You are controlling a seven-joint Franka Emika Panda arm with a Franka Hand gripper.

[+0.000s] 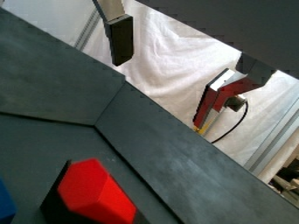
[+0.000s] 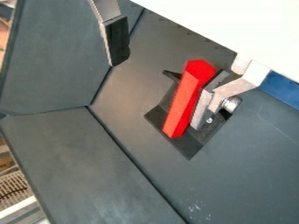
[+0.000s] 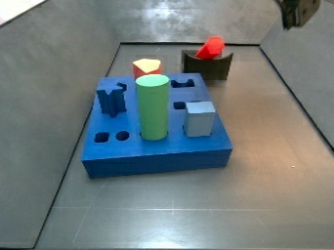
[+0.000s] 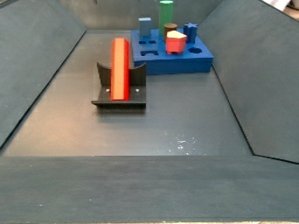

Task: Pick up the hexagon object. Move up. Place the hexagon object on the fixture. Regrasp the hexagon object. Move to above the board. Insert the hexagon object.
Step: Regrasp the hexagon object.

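My gripper will lift the hexagon object (image 3: 213, 47) free and leave the fixture behind, because the hexagon object leans in the fixture's open, dipped top (image 3: 206, 59).
The hexagon object (image 4: 119, 63), a long red bar, leans upright in the dark fixture (image 4: 117, 98) and nothing touches it. Both wrist views look down on it: its red hexagonal end (image 1: 96, 189) and its length (image 2: 183, 98) on the fixture (image 2: 177, 133). My gripper (image 3: 300, 12) hangs high at the back right, above and apart from the bar (image 3: 210, 46). Its fingers (image 2: 115, 39) stand wide apart, so the gripper (image 2: 166, 86) is open and holds nothing. The blue board (image 3: 131, 154) lies in front of the fixture (image 3: 209, 65).
A green cylinder (image 3: 154, 107), a grey-blue cube (image 3: 198, 118) and a yellow-topped piece (image 3: 147, 68) sit in the board. Dark sloping walls (image 4: 35, 79) enclose the floor. Beyond the wall hangs white cloth (image 1: 176, 61).
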